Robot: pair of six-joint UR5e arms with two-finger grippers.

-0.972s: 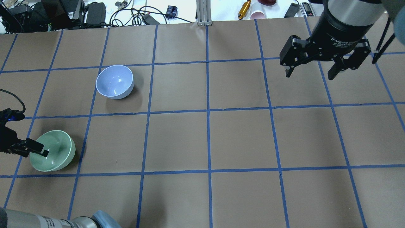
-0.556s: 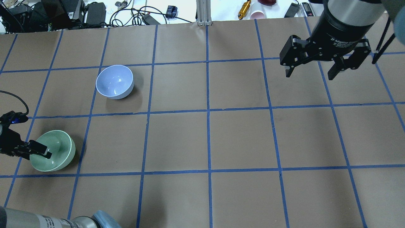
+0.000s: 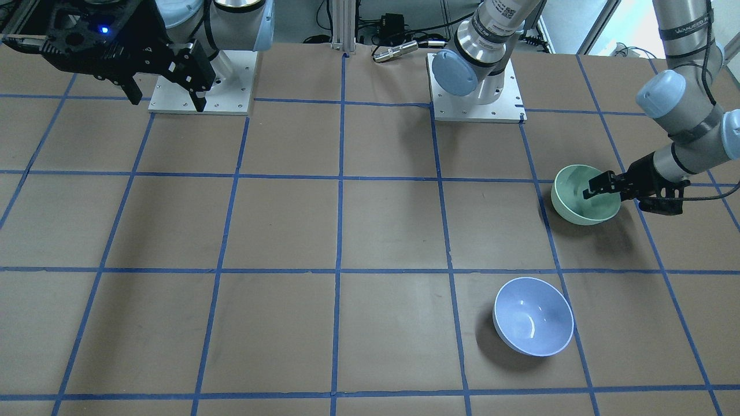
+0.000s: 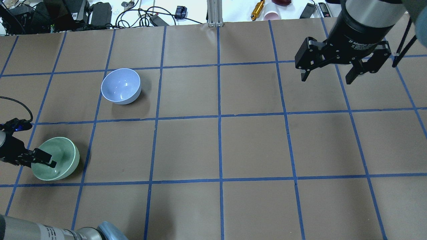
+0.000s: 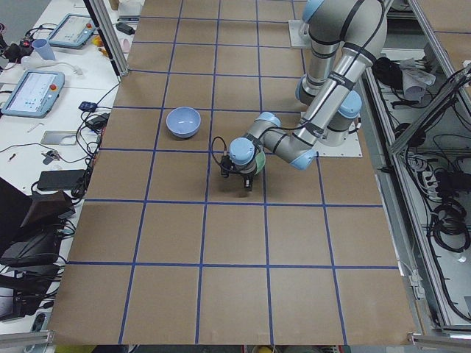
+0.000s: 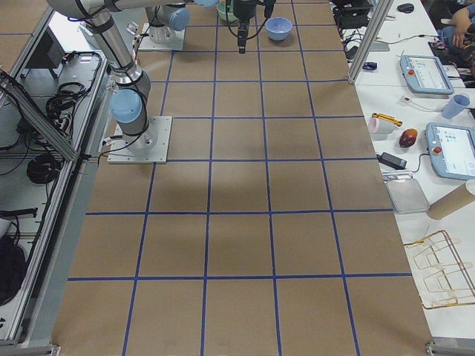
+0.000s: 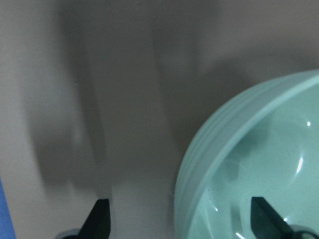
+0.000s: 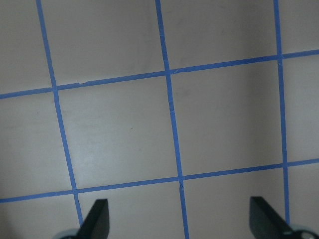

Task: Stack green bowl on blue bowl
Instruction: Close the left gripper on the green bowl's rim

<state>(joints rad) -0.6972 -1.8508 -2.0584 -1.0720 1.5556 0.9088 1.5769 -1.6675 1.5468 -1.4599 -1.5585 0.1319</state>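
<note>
I expect the green bowl (image 3: pixel 586 195) to sit deep inside the blue bowl (image 3: pixel 533 316) when I lower it, because the blue bowl is empty and has the same round, open shape.
The green bowl (image 4: pixel 63 158) sits upright at the table's near left, also seen in the front view (image 3: pixel 578 205). My left gripper (image 4: pixel 36 160) is open and straddles its rim, with one finger (image 4: pixel 49 162) inside the bowl. The left wrist view shows the bowl (image 7: pixel 259 159) with one fingertip (image 7: pixel 101 219) outside the wall and the other inside. The blue bowl (image 4: pixel 120 86) stands empty one grid square farther out (image 3: pixel 533 323). My right gripper (image 4: pixel 327 79) hangs open and empty above the far right of the table (image 3: pixel 167 103).
Brown paper with a blue tape grid covers the table (image 4: pixel 220 146). Cables, a yellow tool (image 4: pixel 257 10) and an aluminium post (image 4: pixel 215 13) lie along the far edge. The arm base plates (image 3: pixel 477 86) stand on the robot's side.
My left gripper has shifted slightly, its inner finger now a little deeper in the green bowl. The bowls and the right arm have not moved.
</note>
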